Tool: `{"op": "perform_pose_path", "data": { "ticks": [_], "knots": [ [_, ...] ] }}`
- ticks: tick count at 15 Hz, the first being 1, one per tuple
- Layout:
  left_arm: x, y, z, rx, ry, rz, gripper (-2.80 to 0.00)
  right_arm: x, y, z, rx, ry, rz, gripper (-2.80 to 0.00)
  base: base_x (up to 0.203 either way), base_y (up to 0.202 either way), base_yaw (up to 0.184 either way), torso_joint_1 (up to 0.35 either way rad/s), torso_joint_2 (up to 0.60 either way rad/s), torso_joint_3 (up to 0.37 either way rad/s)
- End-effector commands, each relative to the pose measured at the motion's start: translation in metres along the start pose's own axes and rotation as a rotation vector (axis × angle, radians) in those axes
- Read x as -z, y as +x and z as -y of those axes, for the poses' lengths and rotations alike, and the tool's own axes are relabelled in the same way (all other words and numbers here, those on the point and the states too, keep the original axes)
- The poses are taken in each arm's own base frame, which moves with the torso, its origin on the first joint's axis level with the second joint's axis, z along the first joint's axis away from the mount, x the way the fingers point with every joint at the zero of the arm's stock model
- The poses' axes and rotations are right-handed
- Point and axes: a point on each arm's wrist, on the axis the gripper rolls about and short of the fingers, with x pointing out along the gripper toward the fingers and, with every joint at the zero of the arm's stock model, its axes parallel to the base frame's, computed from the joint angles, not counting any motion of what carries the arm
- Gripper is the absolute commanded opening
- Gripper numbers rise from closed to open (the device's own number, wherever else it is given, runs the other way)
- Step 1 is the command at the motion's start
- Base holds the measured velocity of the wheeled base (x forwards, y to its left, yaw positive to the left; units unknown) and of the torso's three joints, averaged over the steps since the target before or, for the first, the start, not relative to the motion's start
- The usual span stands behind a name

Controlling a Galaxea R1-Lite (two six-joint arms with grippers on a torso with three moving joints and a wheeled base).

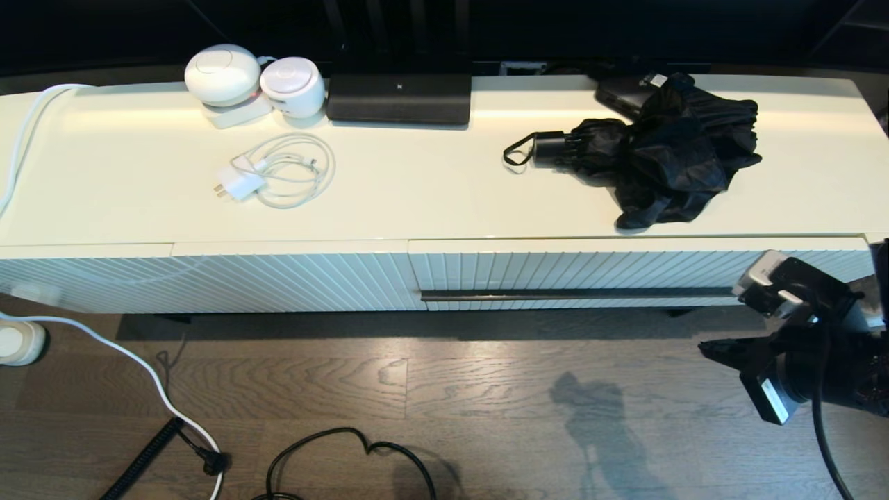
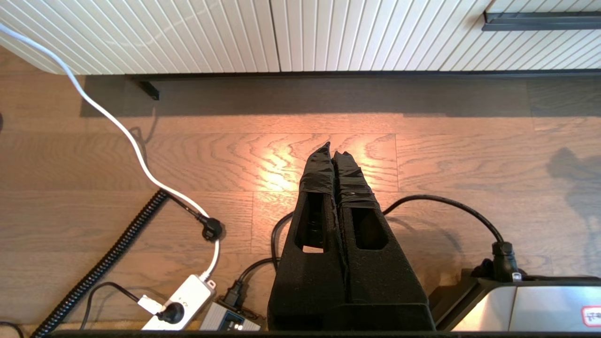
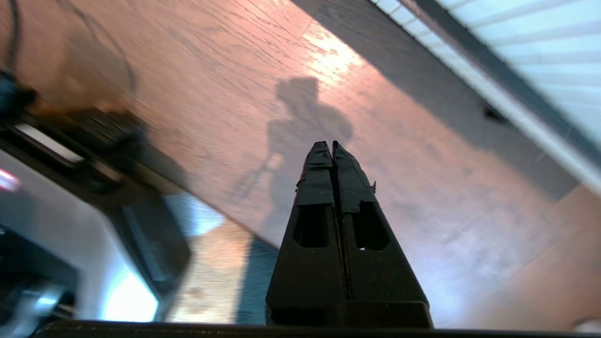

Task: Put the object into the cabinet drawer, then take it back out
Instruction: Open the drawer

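Observation:
The closed drawer's bar handle [image 3: 498,59] is at a slant to my right gripper, which is shut. Next, I open the fingers and turn them square so they go on either side of the dark bar [image 1: 654,293].
The black folding umbrella [image 1: 667,153] lies on the cream cabinet top at the right, its fabric loose and bunched. Its short handle [image 1: 552,148] and wrist loop point left. Below it the cabinet drawer [image 1: 590,267] is closed, its dark bar handle [image 1: 576,294] running along the ribbed front. My right gripper [image 1: 704,346] hangs low over the floor, in front of the drawer's right end, shut and empty [image 3: 331,143]. The left gripper [image 2: 334,148] is outside the head view. It is shut and empty over the wooden floor, facing the cabinet front.
Two white round devices [image 1: 222,73], a white charger with a coiled cable [image 1: 278,170] and a black box [image 1: 399,97] sit on the cabinet's left half. A flat black box [image 1: 625,94] lies behind the umbrella. Cables [image 1: 347,444] and a power strip [image 2: 181,300] lie on the floor.

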Motion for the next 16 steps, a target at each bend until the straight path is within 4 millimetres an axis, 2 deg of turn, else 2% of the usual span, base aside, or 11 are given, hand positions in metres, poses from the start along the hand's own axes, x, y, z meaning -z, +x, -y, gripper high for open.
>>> {"op": "perform_pose_path", "data": {
  "ticks": [1, 2, 3, 7, 11, 16],
  "knots": [
    [0.000, 0.000, 0.000, -0.001, 0.000, 0.000, -2.80, 0.003, 0.018, 0.003, -0.022, -0.072, -0.037, -2.80, 0.000, 0.000, 0.000, 0.000, 0.00, 0.000],
    [0.000, 0.000, 0.000, 0.000, 0.000, 0.000, -2.80, 0.002, 0.022, 0.004, -0.030, -0.114, -0.035, -2.80, 0.000, 0.000, 0.000, 0.000, 0.00, 0.000],
    [0.000, 0.000, 0.000, -0.001, 0.000, 0.000, -2.80, 0.001, 0.025, 0.005, -0.028, -0.145, -0.026, 0.00, 0.000, 0.000, 0.000, 0.000, 0.00, 0.000],
    [0.000, 0.000, 0.000, 0.000, 0.000, 0.000, -2.80, -0.001, 0.016, 0.005, -0.006, -0.246, 0.017, 0.00, 0.000, 0.000, 0.000, 0.000, 0.00, 0.000],
    [0.000, 0.000, 0.000, 0.000, 0.000, 0.000, -2.80, 0.015, 0.002, -0.008, -0.026, -0.408, 0.015, 0.00, 0.000, 0.000, 0.000, 0.000, 0.00, 0.000],
    [0.000, 0.000, 0.000, -0.001, 0.000, 0.000, -2.80, 0.019, 0.011, -0.017, -0.086, -0.554, -0.003, 0.00, 0.000, 0.000, 0.000, 0.000, 0.00, 0.000]
  ]
}}
